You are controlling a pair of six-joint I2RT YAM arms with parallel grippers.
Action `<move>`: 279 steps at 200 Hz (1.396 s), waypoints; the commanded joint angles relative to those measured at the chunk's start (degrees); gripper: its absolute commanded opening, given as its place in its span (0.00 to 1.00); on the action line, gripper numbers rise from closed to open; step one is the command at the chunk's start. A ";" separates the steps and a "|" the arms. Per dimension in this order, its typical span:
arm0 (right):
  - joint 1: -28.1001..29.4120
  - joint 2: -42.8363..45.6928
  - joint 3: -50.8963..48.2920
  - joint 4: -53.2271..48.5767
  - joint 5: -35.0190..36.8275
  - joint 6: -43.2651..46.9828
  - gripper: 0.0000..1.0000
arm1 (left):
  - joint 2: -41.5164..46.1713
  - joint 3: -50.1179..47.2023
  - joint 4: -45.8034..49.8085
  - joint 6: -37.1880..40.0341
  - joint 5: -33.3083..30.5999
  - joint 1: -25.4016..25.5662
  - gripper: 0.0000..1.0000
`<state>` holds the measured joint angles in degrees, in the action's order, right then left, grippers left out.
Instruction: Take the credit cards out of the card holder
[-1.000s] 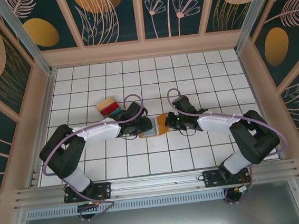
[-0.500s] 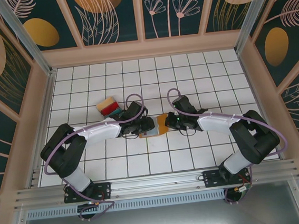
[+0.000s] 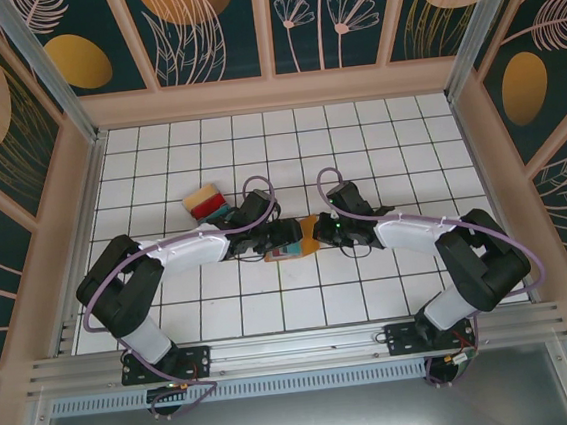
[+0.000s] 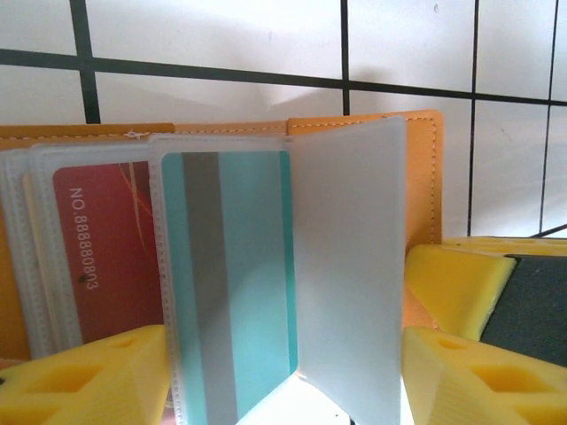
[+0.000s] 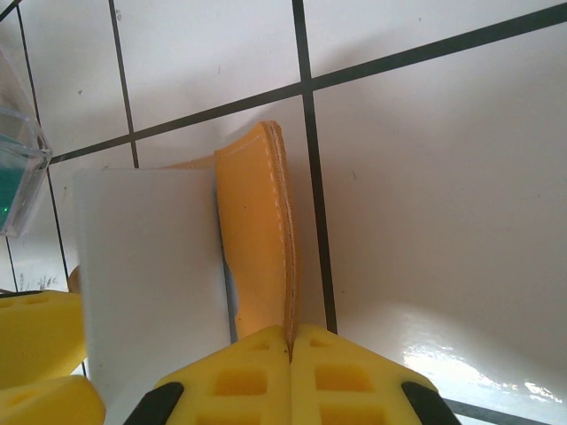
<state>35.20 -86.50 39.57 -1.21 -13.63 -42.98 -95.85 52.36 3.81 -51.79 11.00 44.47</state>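
I should keep the card holder still beside the red card with my left gripper, because the teal card's pocket (image 4: pixel 232 266) is standing up, before my right gripper slides the teal card out.
The orange-brown card holder (image 3: pixel 306 236) lies open on the tiles between my two grippers. Its clear pockets (image 4: pixel 350 266) stand fanned up. One pocket holds a red card (image 4: pixel 102 257) and another a teal card (image 4: pixel 235 274). My left gripper (image 4: pixel 283 394) is open, its yellow fingers (image 4: pixel 89 381) standing either side of the pockets without pressing them. My right gripper (image 5: pixel 291 341) is shut on the edge of the holder's orange cover (image 5: pixel 257 221). A clear plastic box, showing bands of tan, red and teal, lies to the back left.
The floor is white tile with dark grid lines, walled by patterned panels on three sides. Both arms reach inward from the near rail (image 3: pixel 296 347). Open tiles stretch behind the holder and to the far right.
My left gripper has opened wider and edged right, closer to the holder. The right gripper has kept its pinch on the cover without moving.
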 commanded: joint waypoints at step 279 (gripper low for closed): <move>3.38 -5.33 12.37 -2.66 -4.91 0.84 0.18 | 0.86 -1.97 7.01 4.07 -10.30 -0.34 0.13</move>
<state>38.37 -88.88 50.35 -4.89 -16.71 -41.06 -93.89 51.44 11.53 -48.01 0.80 44.45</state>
